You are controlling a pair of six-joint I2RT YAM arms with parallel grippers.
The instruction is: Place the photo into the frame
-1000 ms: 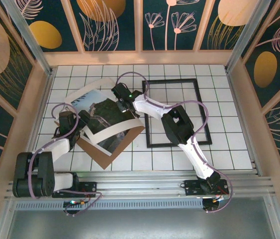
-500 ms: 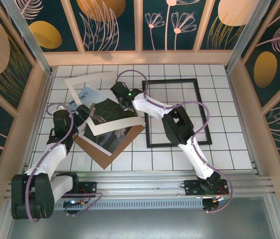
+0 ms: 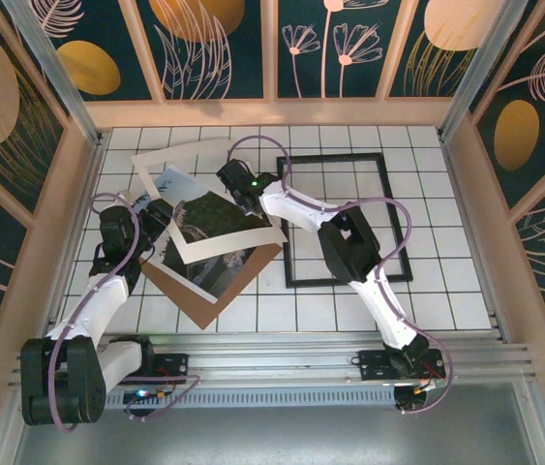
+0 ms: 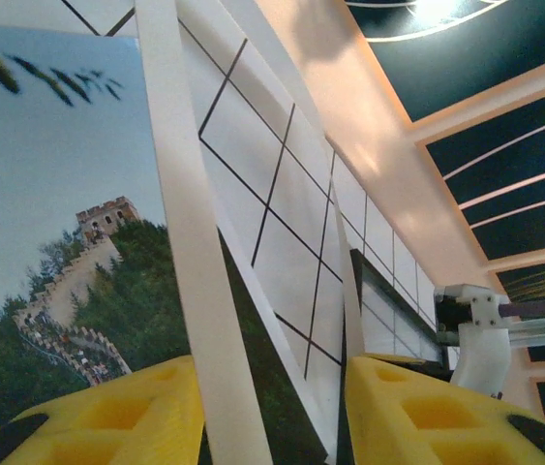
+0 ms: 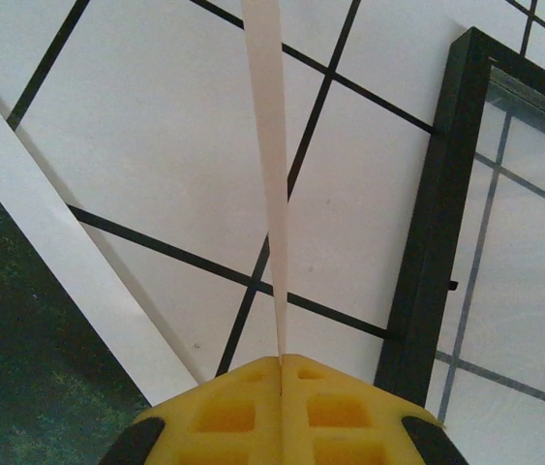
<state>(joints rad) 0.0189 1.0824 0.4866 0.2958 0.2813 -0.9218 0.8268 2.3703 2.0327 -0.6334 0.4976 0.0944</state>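
The frame lies beneath my right arm holding the mat, so next my left gripper takes the mat and my right gripper pulls the frame's outer rim point(image 3: 388, 182) closer.
The photo point(image 3: 204, 218), pale sky over dark hills with a wall, lies on a brown backing board point(image 3: 190, 295) left of centre. It shows close up point(image 4: 59, 242) in the left wrist view. The black-rimmed frame point(image 3: 296, 218) lies flat to its right, also seen from the right wrist point(image 5: 437, 223). A white mat border point(image 3: 219, 244) is tilted up over the photo. My right gripper point(image 3: 243, 194) is shut on the mat's right edge point(image 5: 272, 194), seen edge-on above my fingertips point(image 5: 280, 360). My left gripper point(image 3: 163, 215) sits at the mat's left side, jaws point(image 4: 272, 373) apart around a white mat strip point(image 4: 190, 242).
Wooden walls with dark floral panels close in the white tiled table point(image 3: 446, 281) on three sides. The right arm point(image 3: 349, 247) reaches across the frame's lower left part. The aluminium rail point(image 3: 282, 363) carrying both arm bases runs along the near edge.
The left arm has swung away from me to the mat's left edge and its jaws have narrowed. The mat's far edge has risen and shifted back. The right gripper has held still.
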